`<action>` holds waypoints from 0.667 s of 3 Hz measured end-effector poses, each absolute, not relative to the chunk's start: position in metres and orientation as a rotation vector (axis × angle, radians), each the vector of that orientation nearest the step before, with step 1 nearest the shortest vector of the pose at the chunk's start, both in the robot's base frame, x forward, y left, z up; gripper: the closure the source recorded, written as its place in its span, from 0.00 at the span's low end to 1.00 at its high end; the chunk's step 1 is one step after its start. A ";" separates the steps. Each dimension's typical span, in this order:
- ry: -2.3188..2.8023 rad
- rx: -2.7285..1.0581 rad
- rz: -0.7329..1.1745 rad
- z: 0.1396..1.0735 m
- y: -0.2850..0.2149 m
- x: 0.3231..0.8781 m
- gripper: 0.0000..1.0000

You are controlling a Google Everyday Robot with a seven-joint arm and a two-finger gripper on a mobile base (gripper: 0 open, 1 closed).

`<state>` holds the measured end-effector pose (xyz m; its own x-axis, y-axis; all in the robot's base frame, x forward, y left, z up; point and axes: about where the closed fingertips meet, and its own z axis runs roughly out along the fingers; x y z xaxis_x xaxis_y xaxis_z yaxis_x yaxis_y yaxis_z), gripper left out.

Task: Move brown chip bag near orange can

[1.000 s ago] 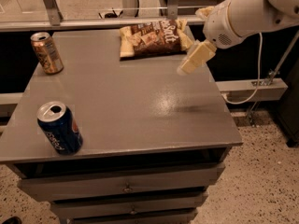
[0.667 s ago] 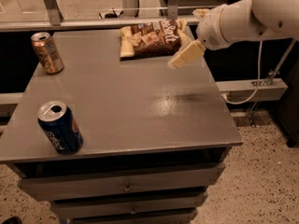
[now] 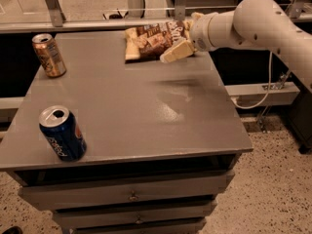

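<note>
The robot's gripper hangs above one end of the brown chip bag [image 3: 185, 38], so the bag's free orange-brown end [image 3: 132, 45] will sag when the robot lifts the bag.
The brown chip bag [image 3: 151, 41] lies flat at the far middle of the grey cabinet top [image 3: 131, 111], dark brown with an orange-brown left end. The orange can [image 3: 48, 55] stands upright near the far left corner, well apart from the bag. My gripper [image 3: 181, 45] reaches in from the right on a white arm and hangs over the bag's right end; one cream finger [image 3: 176, 51] lies across the bag's right edge, the other shows partly just above the wrist.
A blue Pepsi can [image 3: 62, 134] stands at the front left of the top. Drawers sit below the front edge. A metal rail and posts [image 3: 97, 23] run behind the cabinet. A cable and speckled floor [image 3: 273, 179] lie to the right.
My gripper has moved left and toward the far edge, from beside the bag's right side to over its right end. The bag and both cans have not moved.
</note>
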<state>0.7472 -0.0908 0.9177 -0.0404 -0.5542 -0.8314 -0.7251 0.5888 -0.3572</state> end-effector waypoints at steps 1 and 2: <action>1.738 -1.007 0.217 0.901 -0.085 0.774 0.00; 1.765 -0.974 0.230 0.885 -0.081 0.800 0.00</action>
